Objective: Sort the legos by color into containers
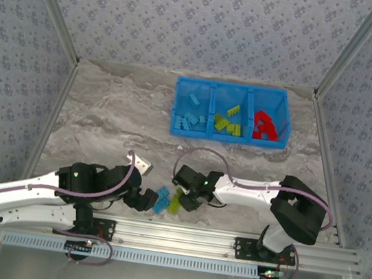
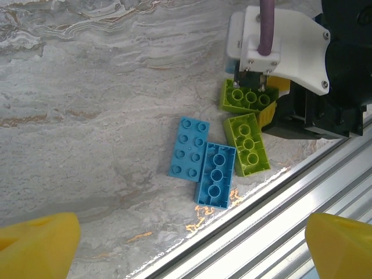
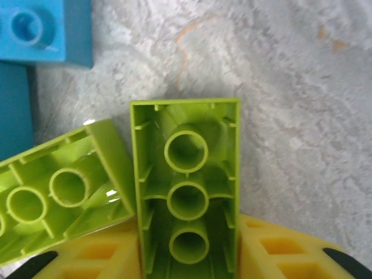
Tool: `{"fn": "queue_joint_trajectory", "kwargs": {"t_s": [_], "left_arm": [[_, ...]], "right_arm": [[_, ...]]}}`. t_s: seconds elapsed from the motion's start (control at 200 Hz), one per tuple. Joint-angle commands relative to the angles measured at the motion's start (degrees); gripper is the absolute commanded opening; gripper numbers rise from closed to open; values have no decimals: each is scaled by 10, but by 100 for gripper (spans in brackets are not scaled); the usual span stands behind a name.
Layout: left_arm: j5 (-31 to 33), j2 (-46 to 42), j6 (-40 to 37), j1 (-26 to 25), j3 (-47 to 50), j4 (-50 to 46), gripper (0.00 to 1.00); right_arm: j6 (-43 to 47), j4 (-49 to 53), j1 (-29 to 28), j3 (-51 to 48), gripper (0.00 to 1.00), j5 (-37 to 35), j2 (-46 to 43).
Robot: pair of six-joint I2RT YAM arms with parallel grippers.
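The light blue legos (image 2: 215, 175) are crowded by my right gripper, which should move its green lego away before my left gripper grabs the studs-up lego (image 2: 189, 149) by its ends.
A lime green lego (image 3: 186, 186) lies hollow side up between the yellow pads (image 3: 273, 250) of my right gripper (image 3: 187, 256), which is shut on it low at the table's near edge (image 1: 188, 199). A second green lego (image 3: 64, 192) leans against it. Just left lie two light blue legos, one studs up (image 2: 189, 148) and one upside down (image 2: 216, 174). My left gripper (image 2: 192, 250) hangs open above and left of them, holding nothing. The blue tray (image 1: 227, 140) stands at the back, with blue legos (image 1: 190, 116) in the left container, green ones (image 1: 228, 121) in the middle and red ones (image 1: 265, 125) in the right.
An aluminium rail (image 2: 302, 197) runs along the table's near edge, right beside the loose legos. The two grippers (image 1: 143, 199) are close together there. Bare marbled tabletop (image 1: 105, 121) stretches between them and the tray.
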State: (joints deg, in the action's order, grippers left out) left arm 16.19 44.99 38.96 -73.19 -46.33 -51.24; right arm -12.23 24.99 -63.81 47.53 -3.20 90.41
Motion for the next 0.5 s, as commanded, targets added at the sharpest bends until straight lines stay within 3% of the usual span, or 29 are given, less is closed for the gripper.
{"fn": "queue_joint_trajectory", "kwargs": {"t_s": [0.0, 0.27, 0.345, 0.495], "left_arm": [[17, -6, 8, -4, -1, 5, 99], [36, -7, 16, -4, -9, 62, 99], [59, -7, 33, -4, -13, 74, 99], [105, -7, 72, -3, -8, 70, 99]], "right_arm": [[7, 7, 3, 8, 36, -11, -16], [-34, 15, 28, -37, 25, -88, -182], [-44, 12, 67, -32, 26, -98, -237], [-57, -52, 206, -22, 26, -92, -291]]}}
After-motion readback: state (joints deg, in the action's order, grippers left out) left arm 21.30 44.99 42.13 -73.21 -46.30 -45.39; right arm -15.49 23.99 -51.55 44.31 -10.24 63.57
